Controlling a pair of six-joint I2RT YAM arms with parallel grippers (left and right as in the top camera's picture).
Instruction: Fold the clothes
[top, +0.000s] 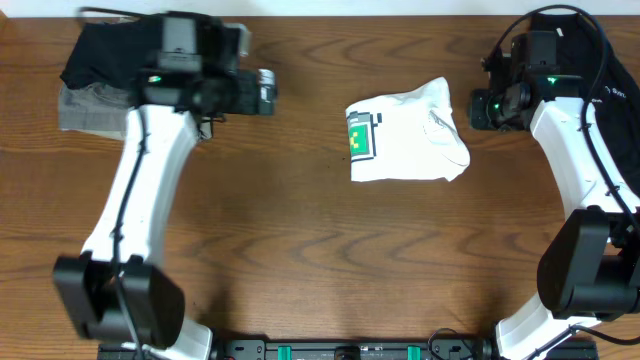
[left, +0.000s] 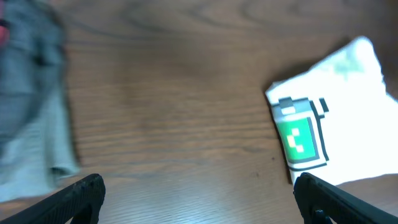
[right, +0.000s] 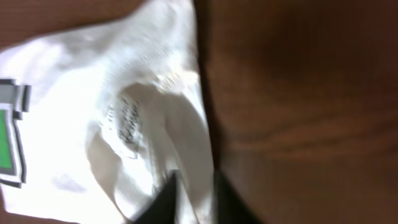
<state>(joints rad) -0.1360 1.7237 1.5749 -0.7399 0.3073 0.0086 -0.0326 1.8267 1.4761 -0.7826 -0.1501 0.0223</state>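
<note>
My left gripper is far from the white T-shirt's collar end, so it should back off while my right gripper first slides the T-shirt closer.
The clothes, a white T-shirt, lie folded into a compact bundle right of the table's middle, green square logo facing up on its left part. The left wrist view catches the shirt at the right. The right wrist view looks down on its collar label and right edge. My right gripper hovers just off the shirt's upper right edge, shut; the fingertips stand close together over that edge and the cloth lies flat. My left gripper is wide open over bare wood, its fingers empty, well left of the shirt.
A dark garment and a grey cloth are piled at the back left corner beside the left arm; the grey cloth shows at the left of the left wrist view. Both arm bases stand at the table's front edge.
</note>
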